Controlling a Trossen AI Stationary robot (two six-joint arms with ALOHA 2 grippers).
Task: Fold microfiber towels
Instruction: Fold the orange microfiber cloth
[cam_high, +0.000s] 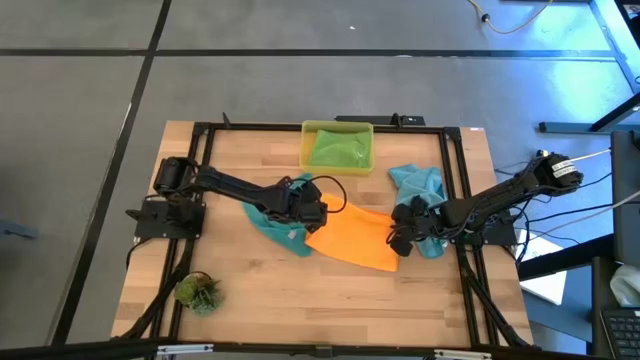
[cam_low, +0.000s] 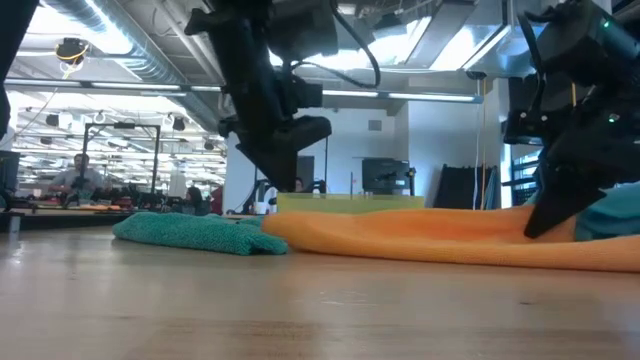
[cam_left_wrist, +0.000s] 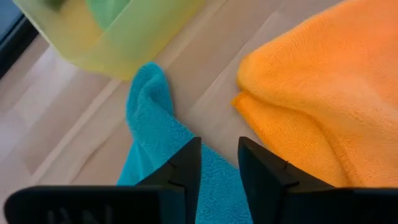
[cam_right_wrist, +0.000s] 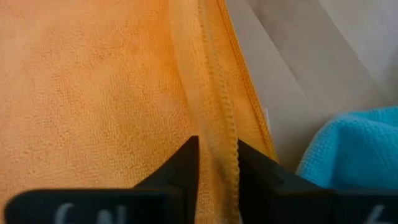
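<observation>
Next, I drag the teal cloth (cam_high: 284, 236) out of the way with my left gripper before I take the orange towel's corner, because the teal towel crowds the orange towel's folded end.
The orange towel (cam_high: 350, 238) lies folded over on the table's middle, its two hemmed edges (cam_right_wrist: 214, 93) lying together. One teal towel (cam_high: 272, 222) lies crumpled at its left, a second teal towel (cam_high: 418, 182) at its right. The green towel (cam_high: 338, 150) rests in the yellow bin (cam_high: 305, 140). My left gripper (cam_left_wrist: 219, 171) hangs open over the left teal towel (cam_left_wrist: 149, 118), beside the orange towel's folded corner (cam_left_wrist: 249, 102). My right gripper (cam_right_wrist: 217, 168) is open, its fingers on either side of the orange towel's hems at the towel's right end. My right gripper comes slanting down from the table's right onto the orange towel's doubled hemmed edge (cam_right_wrist: 219, 134), which runs between its two parted fingers. The towel lies flat on the table (cam_low: 450, 238). I cannot tell whether the fingertips (cam_low: 545, 220) touch the cloth.
A small green plant tuft (cam_high: 198, 292) sits at the near left corner. The yellow bin stands at the far edge, close behind the left gripper (cam_high: 322, 212). Bare wood shows along the near edge (cam_high: 330, 310). People sit in the room beyond the table (cam_low: 80, 180).
</observation>
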